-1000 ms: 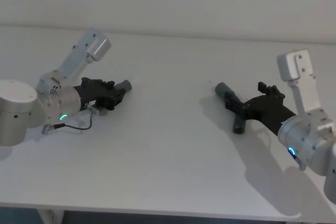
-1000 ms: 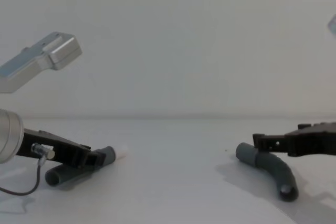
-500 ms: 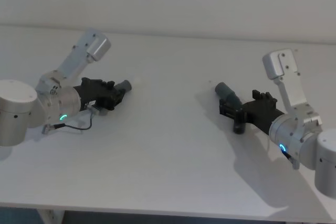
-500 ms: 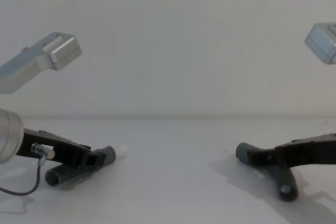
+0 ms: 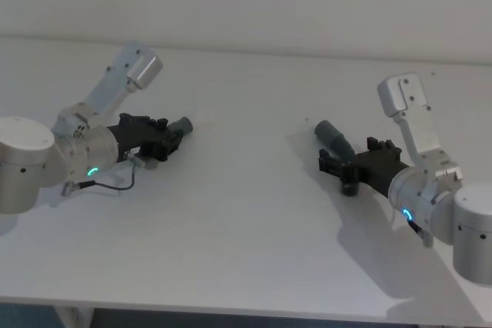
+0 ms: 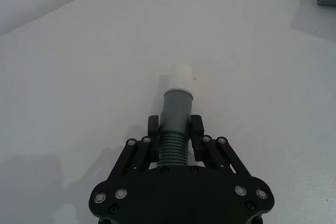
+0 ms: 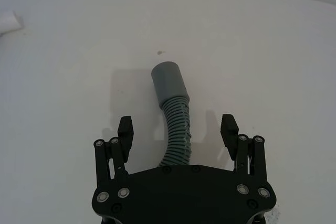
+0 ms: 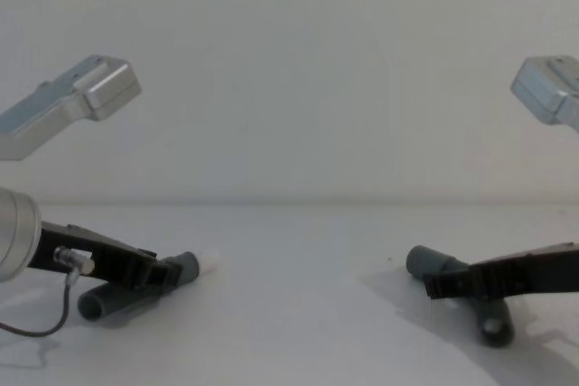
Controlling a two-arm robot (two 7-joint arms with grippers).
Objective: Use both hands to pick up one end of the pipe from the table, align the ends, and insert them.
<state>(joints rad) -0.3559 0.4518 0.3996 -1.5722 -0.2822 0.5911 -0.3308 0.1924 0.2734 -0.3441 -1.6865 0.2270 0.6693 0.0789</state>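
Just a short part of the ribs (image 7: 177,110) reaches past my fingers, so the pipe's socket end (image 7: 169,83) should jut ahead rather than droop when I lift the pipe.
Two dark-grey ribbed pipe pieces lie on the white table (image 5: 246,220). My left gripper (image 6: 175,129) is shut on the left pipe piece (image 6: 173,148) just behind its grey collar (image 6: 176,106). The collar's white tip (image 6: 181,76) points toward the middle. That gripper (image 5: 164,140) sits low at the table's left. At the right, my right gripper (image 7: 177,127) is open, with one of its fingers (image 7: 125,128) on each side of the curved right pipe piece (image 7: 177,119) and not touching it. That piece's plain socket end (image 7: 168,80) juts out ahead. In the chest view the right gripper (image 8: 434,285) is level with its piece (image 8: 425,262).
A thin black cable (image 5: 115,184) loops from the left wrist onto the table. The wide stretch of table between the two pieces is bare. The silver arm links (image 5: 127,74) (image 5: 407,109) rise above both grippers. A pale wall stands behind the table.
The right gripper has come down over the right pipe piece, and now straddles its ribbed part near the table. The left gripper and its piece have not moved.
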